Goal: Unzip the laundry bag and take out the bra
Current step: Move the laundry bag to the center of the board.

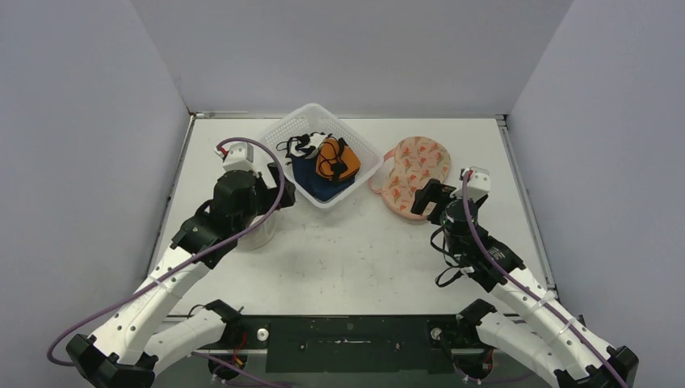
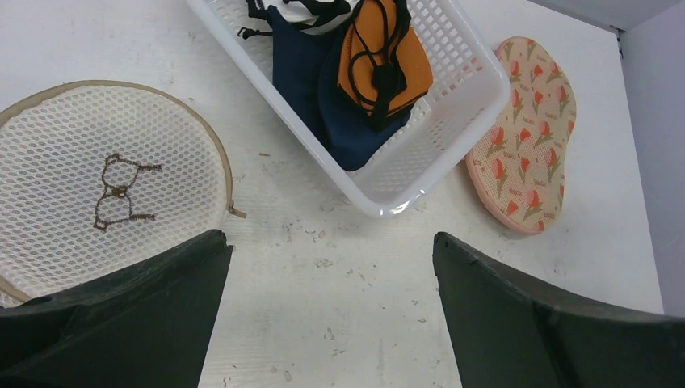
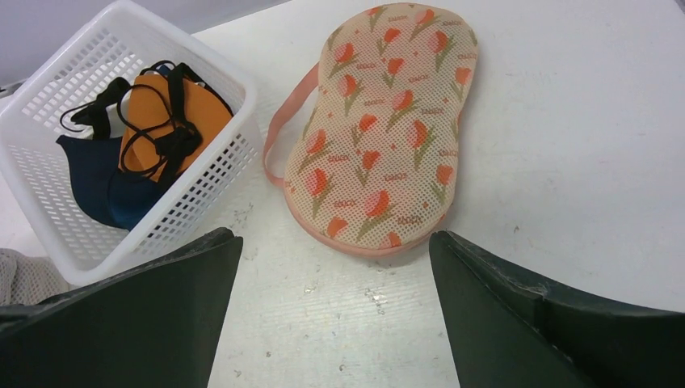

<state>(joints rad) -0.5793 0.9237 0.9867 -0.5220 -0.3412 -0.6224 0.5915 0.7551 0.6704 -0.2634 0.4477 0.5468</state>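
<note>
The tulip bag's near end [image 1: 400, 206] is clear of the basket, so my right gripper should keep going down until its open fingers are on both sides of the bag's rim [image 3: 444, 213], and then close.
A round white mesh laundry bag [image 2: 97, 186], stitched with a small bra outline, lies flat on the table with its zipper pull [image 2: 236, 212] at its right edge. In the top view it [image 1: 260, 233] is mostly hidden under my left arm. A second laundry bag [image 3: 384, 129], peach with a tulip print and bra-shaped, lies right of the basket [image 1: 416, 171]. What is inside either bag does not show. My left gripper [image 2: 329, 240] hangs open over bare table, right of the white bag. My right gripper [image 3: 333, 238] is open just short of the tulip bag's near edge, holding nothing.
A white plastic basket [image 1: 365, 153] at the back centre holds an orange bra [image 2: 384, 56], a navy one [image 2: 323, 89] and black straps. It stands between the two bags. Grey walls close in the table on the left, right and back.
</note>
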